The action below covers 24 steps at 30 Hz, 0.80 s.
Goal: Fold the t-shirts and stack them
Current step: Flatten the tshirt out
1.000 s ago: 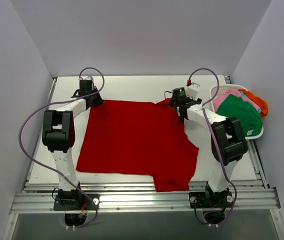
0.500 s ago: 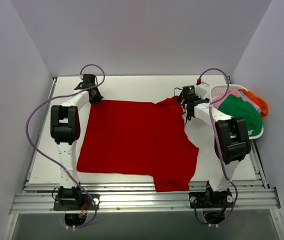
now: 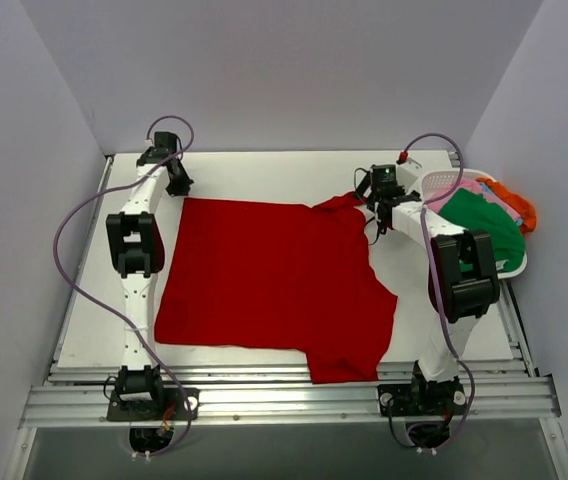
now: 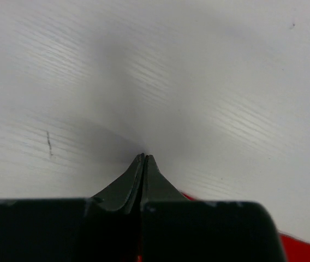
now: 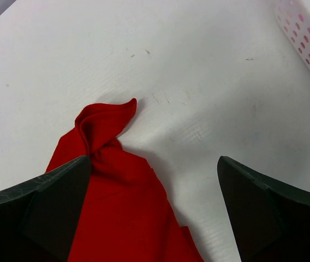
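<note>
My left gripper should open, move in over the shirt's corner (image 3: 191,204) and grip more cloth before pulling, because its closed fingers reach past the red t-shirt's edge (image 4: 192,197).
The red t-shirt (image 3: 274,280) lies spread flat on the white table (image 3: 264,170). My left gripper (image 3: 178,186) is at the shirt's far left corner. In the left wrist view its jaws (image 4: 144,156) are pressed shut, with a sliver of red cloth between the fingers low down and red cloth (image 4: 305,246) beside them. My right gripper (image 3: 377,203) is open just above the shirt's twisted far right corner (image 5: 103,123). Its left finger (image 5: 51,202) sits over the cloth and its right finger (image 5: 269,207) over bare table. Green (image 3: 482,228), pink (image 3: 467,190) and orange (image 3: 516,203) t-shirts lie in the basket.
A white slatted plastic basket (image 3: 432,182) stands at the table's right edge, close to my right gripper; its wall also shows in the right wrist view (image 5: 308,33). Grey walls enclose the table on the left, back and right. A metal rail (image 3: 284,398) runs along the near edge.
My left gripper has moved back and to the left, just past the shirt's far left corner. My right gripper has moved a little to the back right, near the shirt's far right corner.
</note>
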Available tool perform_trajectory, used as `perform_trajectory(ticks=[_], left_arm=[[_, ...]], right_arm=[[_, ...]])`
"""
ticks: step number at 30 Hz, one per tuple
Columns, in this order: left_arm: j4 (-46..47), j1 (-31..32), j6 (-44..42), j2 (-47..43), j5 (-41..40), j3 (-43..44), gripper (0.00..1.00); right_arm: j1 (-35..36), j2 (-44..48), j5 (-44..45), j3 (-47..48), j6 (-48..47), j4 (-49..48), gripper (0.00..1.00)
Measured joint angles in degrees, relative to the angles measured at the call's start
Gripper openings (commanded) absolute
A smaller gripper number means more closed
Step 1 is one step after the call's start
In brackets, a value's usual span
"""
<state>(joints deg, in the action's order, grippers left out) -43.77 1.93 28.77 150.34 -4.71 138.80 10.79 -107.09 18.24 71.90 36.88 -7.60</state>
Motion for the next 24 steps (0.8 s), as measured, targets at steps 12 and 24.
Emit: perform_trajectory(ticks=[12, 24], left_arm=[[6.86, -0.90, 1.09, -17.33, -1.51, -27.56, 0.65], [14.47, 2.12, 1.64, -31.95, -0.81, -37.13, 0.64]], right_arm=[[0.00, -4.26, -7.45, -1.20, 2.62, -4.24, 0.97], [-0.04, -4.31, -9.66, -4.17, 3.45, -6.82, 0.97]])
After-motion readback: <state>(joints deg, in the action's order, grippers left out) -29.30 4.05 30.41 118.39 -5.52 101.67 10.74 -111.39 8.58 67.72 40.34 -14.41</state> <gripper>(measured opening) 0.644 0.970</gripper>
